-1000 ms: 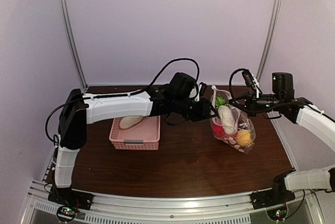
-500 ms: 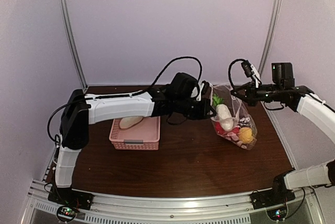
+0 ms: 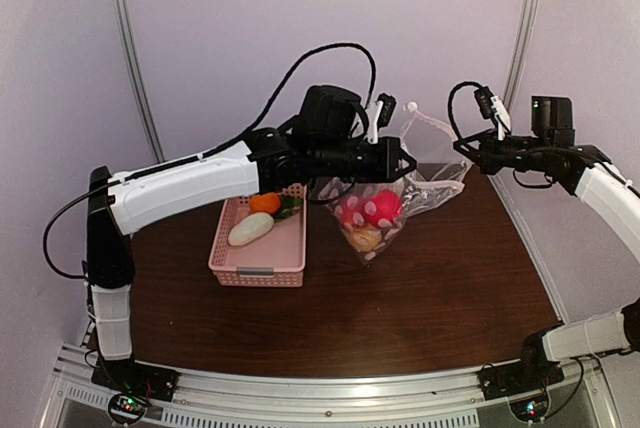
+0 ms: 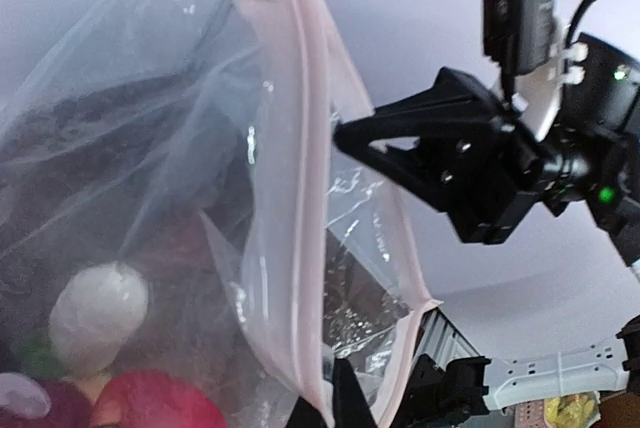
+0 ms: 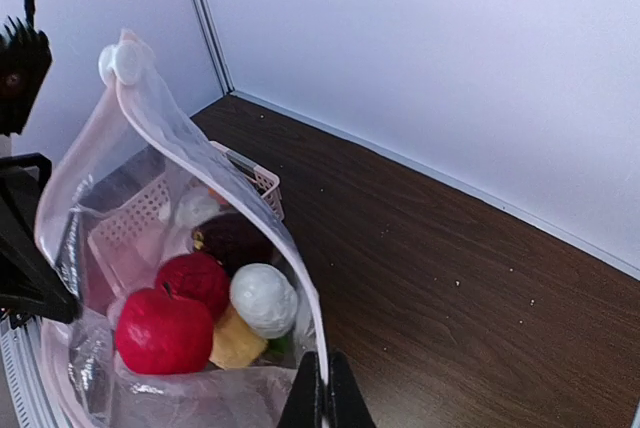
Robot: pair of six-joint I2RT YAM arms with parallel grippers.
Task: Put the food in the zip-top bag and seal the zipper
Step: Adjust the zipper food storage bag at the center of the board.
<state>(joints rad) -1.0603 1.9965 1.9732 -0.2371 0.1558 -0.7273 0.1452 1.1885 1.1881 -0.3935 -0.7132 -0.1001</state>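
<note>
Next, I lower the bag with my right gripper and get the whitish piece (image 3: 250,229) with my left gripper, because food is in the basket (image 3: 265,203) while both grippers hold the bag up.
The transparent zip-top bag (image 3: 432,186) hangs in the air between both grippers. Inside it are two red fruits (image 3: 368,210) and a yellow piece (image 3: 365,238). The right wrist view shows the red fruits (image 5: 165,333), a whitish piece (image 5: 263,298) and the yellow piece (image 5: 235,340) in the bag. My left gripper (image 3: 400,163) is shut on the bag's mouth edge (image 4: 335,403). My right gripper (image 3: 462,146) is shut on the zipper strip (image 5: 325,398). The white slider (image 3: 410,106) sits at the raised top of the zipper (image 4: 300,148).
A pink slatted basket (image 3: 258,270) stands at the left of the brown table, holding a whitish piece (image 3: 250,229) and an orange piece (image 3: 265,203). The back wall and its corner rails are close behind the bag.
Both grippers have lifted the bag off the table. It has swung left and up. The left arm has risen and uncovered the orange piece in the basket.
</note>
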